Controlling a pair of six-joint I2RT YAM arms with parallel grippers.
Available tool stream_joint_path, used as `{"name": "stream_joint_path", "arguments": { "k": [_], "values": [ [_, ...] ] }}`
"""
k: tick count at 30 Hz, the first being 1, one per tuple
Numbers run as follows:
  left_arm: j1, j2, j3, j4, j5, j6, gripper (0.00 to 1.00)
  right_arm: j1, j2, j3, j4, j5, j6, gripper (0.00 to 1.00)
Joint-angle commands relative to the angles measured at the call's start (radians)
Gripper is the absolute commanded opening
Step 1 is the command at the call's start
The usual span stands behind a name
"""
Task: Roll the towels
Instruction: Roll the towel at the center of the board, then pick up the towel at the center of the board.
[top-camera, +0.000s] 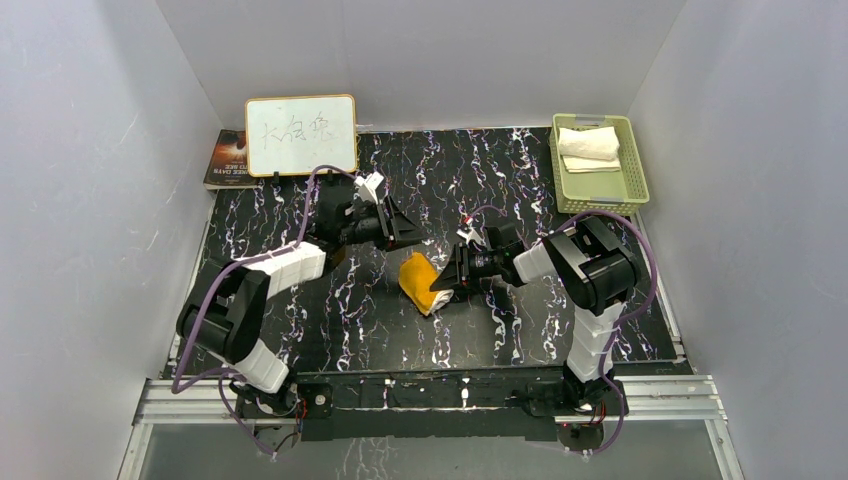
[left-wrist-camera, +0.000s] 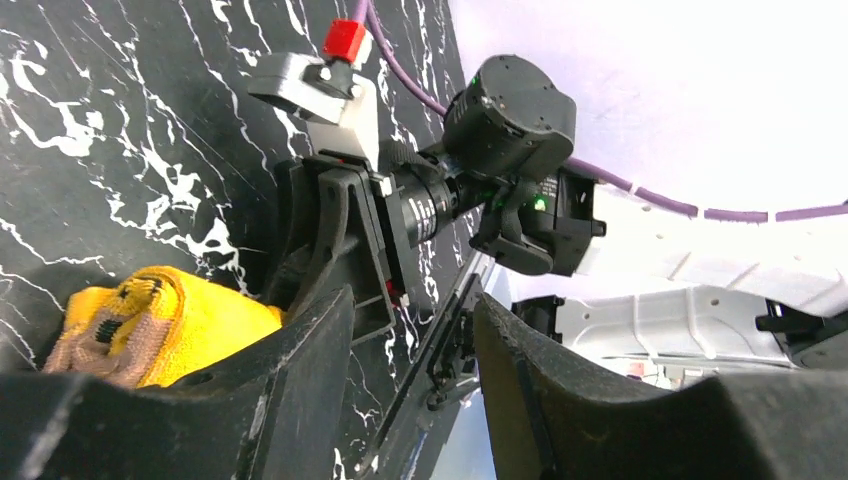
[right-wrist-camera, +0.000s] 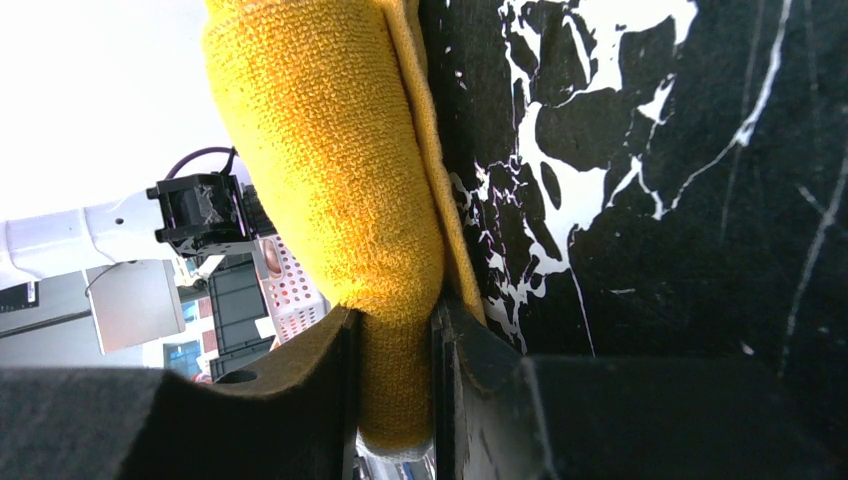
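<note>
A towel layer sits outside my right gripper's fingers, so next my left gripper steadies the towel's far end while my right gripper takes its full width.
The orange-yellow towel is rolled into a bundle at the middle of the black marble table. My right gripper is shut on its right end; in the right wrist view the roll is squeezed between the two fingers and a pale edge shows at the bottom. My left gripper hovers up and to the left of the roll, open, with nothing between its fingers. From the left wrist the roll lies to the left of the fingers. A cream-white towel lies in the green basket.
The green basket stands at the back right corner. A white board with writing leans on the back wall, with a book to its left. Grey walls close in on three sides. A metal rail runs along the near edge.
</note>
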Motion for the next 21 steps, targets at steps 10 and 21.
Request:
{"name": "stream_joint_path", "arguments": {
  "k": [10,21],
  "values": [
    [-0.007,0.187,-0.135,0.285,0.042,-0.132,0.45,0.005,-0.005,0.044,-0.154,0.12,-0.116,0.26],
    [-0.01,0.246,-0.09,0.187,0.027,-0.05,0.44,0.008,-0.273,0.119,-0.452,0.375,-0.393,0.65]
  ]
}}
